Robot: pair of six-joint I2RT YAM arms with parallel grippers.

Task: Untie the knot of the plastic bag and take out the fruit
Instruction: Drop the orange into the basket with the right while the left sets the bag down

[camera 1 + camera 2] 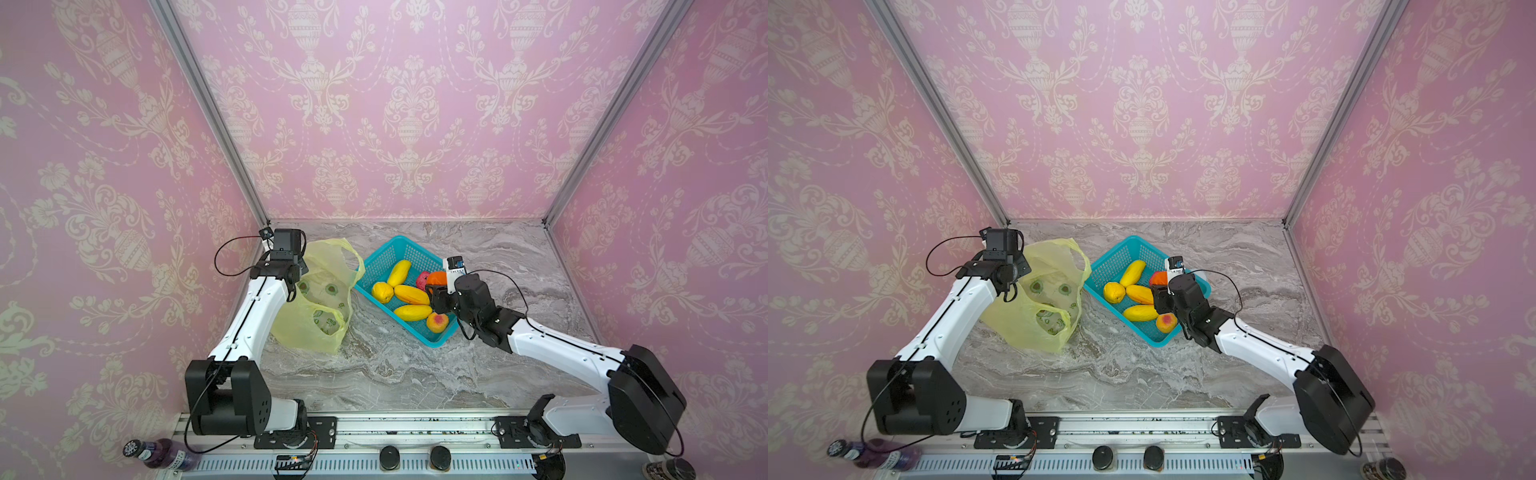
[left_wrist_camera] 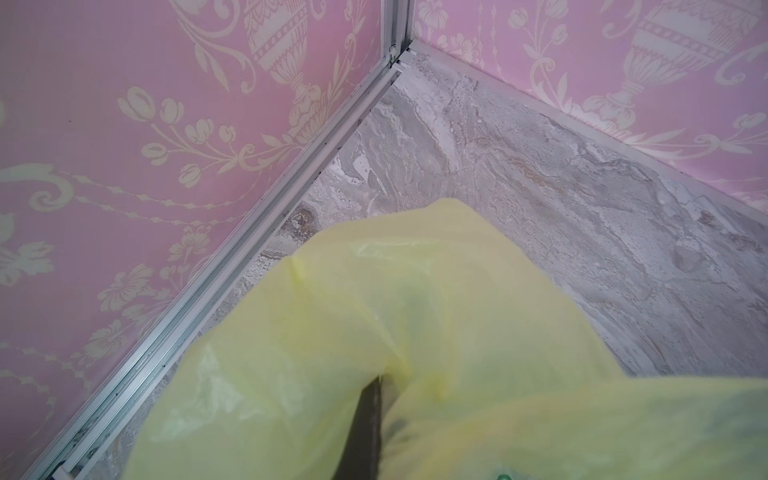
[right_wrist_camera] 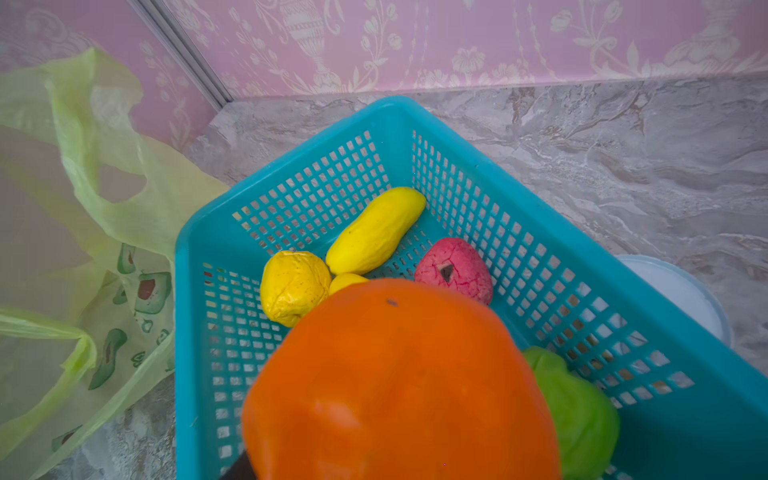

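My right gripper is holding the orange fruit (image 1: 436, 278) over the teal basket, and a gap is open beside the pink-red fruit. I continue to lower it and let go in that gap.
The pale-yellow plastic bag (image 1: 320, 307) (image 1: 1034, 316) lies slack at the back left, its handle loops hanging apart; the knot is out of view. My left gripper (image 1: 298, 270) (image 2: 374, 386) is shut on the bag's film (image 2: 415, 316), which drapes over its jaws. My right gripper (image 1: 436, 289) (image 1: 1160, 291) is shut on the orange fruit (image 1: 437, 277) (image 3: 399, 374), held just above the teal basket (image 1: 376, 262) (image 3: 399, 106). In the basket lie long yellow fruit (image 1: 411, 294), a yellow oval one (image 3: 293, 286), a pink-red one (image 3: 455, 270), a green one (image 3: 582, 407) and a peach-coloured one (image 1: 437, 322).
A small white can (image 1: 454, 266) (image 3: 681, 291) stands against the basket's right side. The pink walls and metal corner post (image 2: 395, 25) close in just behind the left gripper. A purple bottle (image 1: 158, 453) lies by the front rail.
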